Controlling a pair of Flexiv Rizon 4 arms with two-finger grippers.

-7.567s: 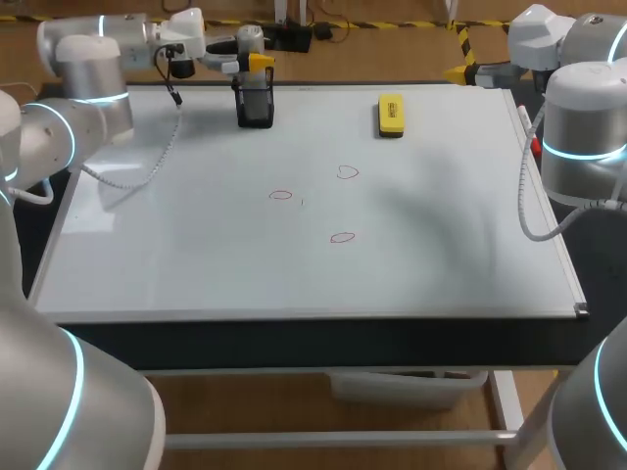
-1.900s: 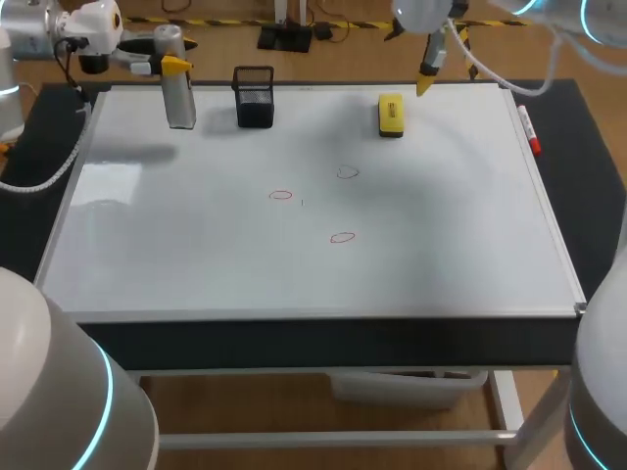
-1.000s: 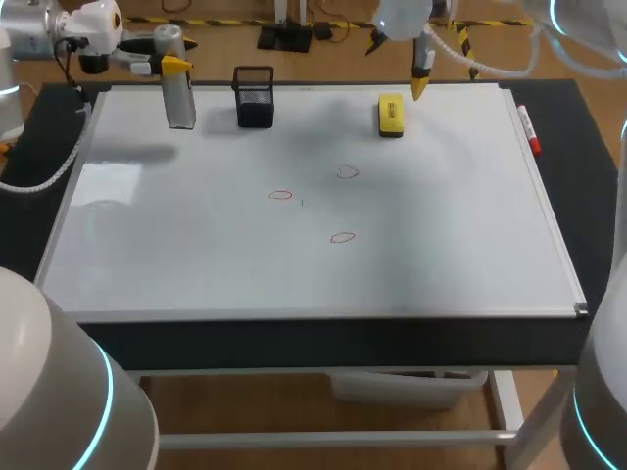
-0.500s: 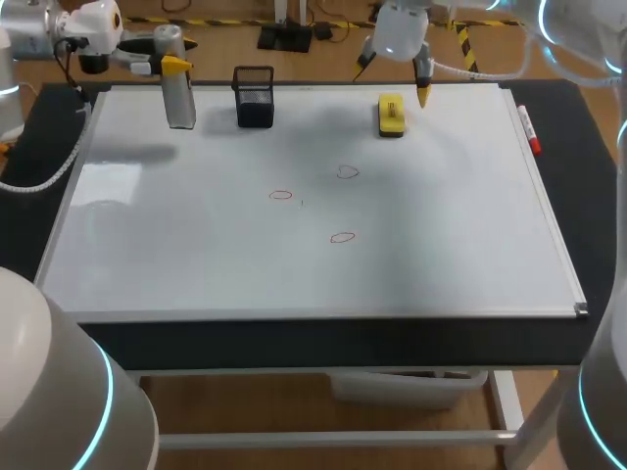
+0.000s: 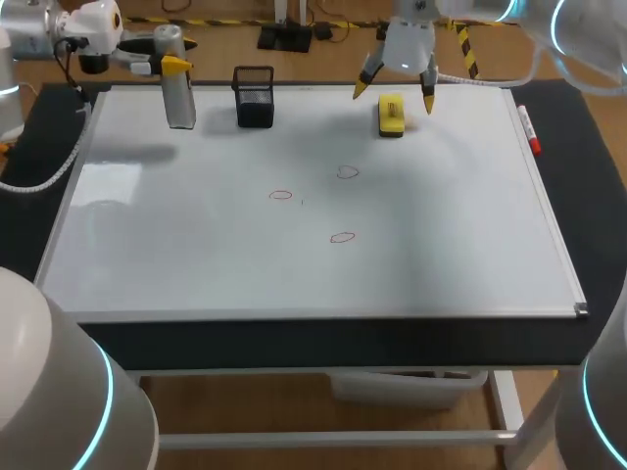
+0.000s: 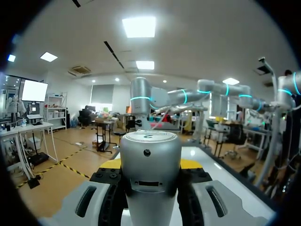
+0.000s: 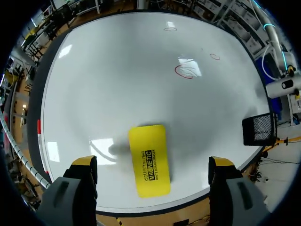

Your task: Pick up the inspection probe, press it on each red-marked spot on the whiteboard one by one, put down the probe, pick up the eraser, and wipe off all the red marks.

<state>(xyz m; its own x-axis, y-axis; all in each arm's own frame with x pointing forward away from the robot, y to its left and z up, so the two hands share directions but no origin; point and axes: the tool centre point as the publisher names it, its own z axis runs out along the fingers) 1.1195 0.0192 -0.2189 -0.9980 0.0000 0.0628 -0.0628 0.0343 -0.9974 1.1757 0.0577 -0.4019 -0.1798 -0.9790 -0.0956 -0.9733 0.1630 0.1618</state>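
Note:
The robot can expect a red mark (image 5: 281, 194) to come away clean when it wipes the mark with the yellow eraser, since thin red outlines sit on the glossy whiteboard (image 5: 108, 183).
The inspection probe (image 5: 180, 103), a grey cylinder, stands upright over the whiteboard's (image 5: 196, 264) far left corner with my left gripper (image 5: 167, 61) shut on its upper part. In the left wrist view the probe (image 6: 150, 160) fills the gap between the fingers of the left gripper (image 6: 150, 186). The yellow eraser (image 5: 391, 115) lies flat at the far edge, right of centre. My right gripper (image 5: 395, 95) hangs open just above it, one tip on each side. In the right wrist view the eraser (image 7: 149, 159) lies below, between the wide-apart fingers of the right gripper (image 7: 153, 165). Three red marks (image 5: 281, 195) (image 5: 347, 172) (image 5: 342, 237) sit mid-board.
A black mesh holder (image 5: 255, 96) stands at the far edge between the probe and the eraser. A red marker (image 5: 530, 132) lies along the whiteboard's right rim. The marks (image 7: 184, 70) and the holder (image 7: 258, 128) also show in the right wrist view.
My right arm has come down and left over the eraser, and its gripper has turned so the tips straddle it. The left arm and probe have moved left and a little up.

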